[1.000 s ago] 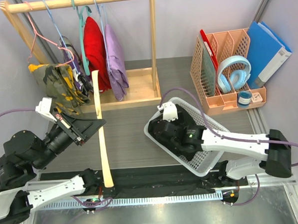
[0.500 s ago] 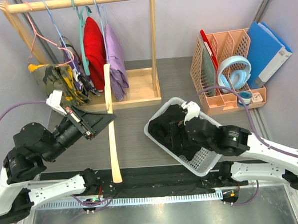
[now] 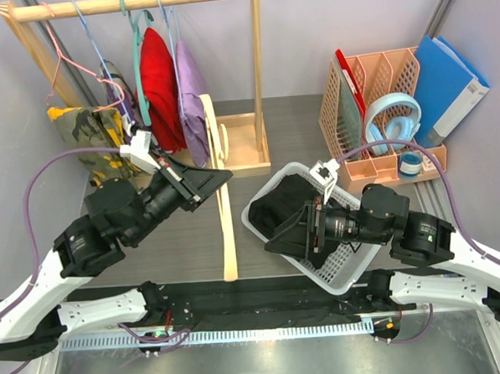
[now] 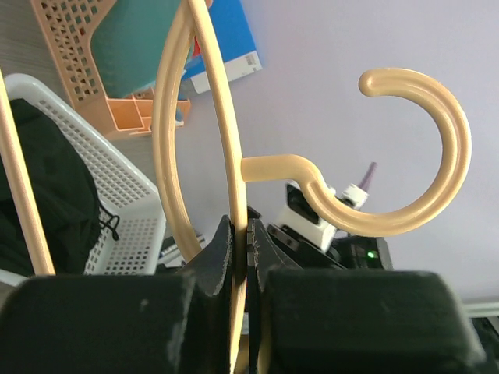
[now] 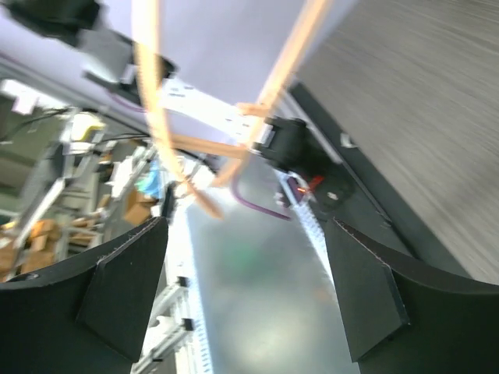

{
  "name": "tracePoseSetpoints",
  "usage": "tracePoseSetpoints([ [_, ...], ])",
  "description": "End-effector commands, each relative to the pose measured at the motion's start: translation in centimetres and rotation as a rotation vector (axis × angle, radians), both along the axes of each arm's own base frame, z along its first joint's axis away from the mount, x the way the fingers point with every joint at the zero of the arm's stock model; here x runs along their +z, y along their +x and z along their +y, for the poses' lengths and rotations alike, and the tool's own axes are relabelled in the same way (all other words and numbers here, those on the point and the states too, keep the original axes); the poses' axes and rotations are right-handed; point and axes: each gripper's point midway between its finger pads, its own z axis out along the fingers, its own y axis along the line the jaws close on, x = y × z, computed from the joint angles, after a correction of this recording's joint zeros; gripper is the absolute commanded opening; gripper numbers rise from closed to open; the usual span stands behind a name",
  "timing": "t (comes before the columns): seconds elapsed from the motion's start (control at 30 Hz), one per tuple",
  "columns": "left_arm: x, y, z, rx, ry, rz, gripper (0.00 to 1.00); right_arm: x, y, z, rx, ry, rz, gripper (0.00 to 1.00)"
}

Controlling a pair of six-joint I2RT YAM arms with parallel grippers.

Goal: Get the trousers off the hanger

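My right gripper should take the hanger's loose end [image 3: 229, 253] and hang it on the free part of the rail, because clothes [image 3: 157, 95] crowd the rack on my left gripper's side.
The pale cream hanger [image 3: 226, 230] is bare and held on edge above the table, left of the basket. My left gripper [image 3: 217, 179] is shut on one of its arms. In the left wrist view the hanger [image 4: 222, 117] runs up between the closed jaws of the gripper [image 4: 241, 238], and its hook [image 4: 425, 156] curls to the right. The black trousers [image 3: 286, 203] lie bunched in the white basket [image 3: 338, 270] and also show in the left wrist view [image 4: 47, 195]. My right gripper [image 3: 286, 235] hovers over the basket's left side, open and empty. In the blurred right wrist view the gripper [image 5: 245, 292] faces the hanger [image 5: 152, 101].
A wooden clothes rack [image 3: 257, 86] at the back left carries a red garment [image 3: 159, 79], a purple garment [image 3: 193, 94], a camouflage garment [image 3: 101, 140] and thin wire hangers. An orange desk organiser [image 3: 380, 117] with blue headphones [image 3: 391, 121] and a blue folder [image 3: 448, 84] stands at the back right.
My left arm has carried the hanger to the right, towards the basket. My right gripper has lifted off the trousers in the basket and turned to face left.
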Motion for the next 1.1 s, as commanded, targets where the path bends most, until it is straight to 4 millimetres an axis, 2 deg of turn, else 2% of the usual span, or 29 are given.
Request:
tracePoseSetpoints([
  [0.0,2.4,1.6,-0.1,0.073,-0.044,-0.079,0.0,6.9,-2.4,0.3,0.123,0.264,-0.033,0.86],
  [0.07,2.2,2.0,-0.2,0.093,-0.042,-0.079,0.0,7.7,-2.6,0.4,0.132,0.3,-0.028,0.86],
  [0.17,2.3,2.3,-0.4,0.101,-0.052,-0.08,0.0,7.6,-2.5,1.4,0.147,0.288,-0.049,0.84],
  [0.33,2.3,2.5,-1.0,0.092,-0.075,-0.063,0.0,7.3,-2.0,4.0,0.157,0.28,-0.069,0.77],
  [0.4,2.1,2.6,-1.5,0.084,-0.071,-0.06,0.0,7.8,-2.0,5.0,0.165,0.295,-0.085,0.75],
  [0.47,2.2,2.5,-1.9,0.073,-0.082,-0.052,0.0,7.2,-1.8,6.3,0.167,0.269,-0.089,0.72],
  [0.57,2.2,2.5,-2.7,0.053,-0.09,-0.045,0.0,7.6,-2.0,7.4,0.174,0.277,-0.103,0.65],
  [0.63,2.3,2.5,-3.0,0.045,-0.098,-0.041,0.0,7.4,-1.9,7.8,0.163,0.267,-0.105,0.54],
  [0.67,2.3,2.4,-3.1,0.037,-0.102,-0.042,0.0,7.4,-1.9,7.7,0.157,0.264,-0.104,0.42],
  [0.73,2.5,2.4,-3.3,0.034,-0.108,-0.04,0.0,7.2,-1.6,7.4,0.126,0.266,-0.101,0.28],
  [0.77,2.6,2.4,-3.2,0.034,-0.112,-0.042,0.0,6.9,-1.5,7.0,0.114,0.268,-0.095,0.16],
  [0.83,2.4,2.4,-3.2,0.035,-0.113,-0.036,0.0,6.6,-1.0,6.5,0.073,0.271,-0.086,0.04],
  [0.87,2.4,2.4,-3.2,0.035,-0.116,-0.033,0.0,6.2,-0.8,6.4,0.06,0.265,-0.084,0.01],
  [1.07,2.2,2.4,-3.6,0.024,-0.137,-0.017,0.0,6.7,-0.3,5.1,0.01,0.301,-0.082,0.01],
])
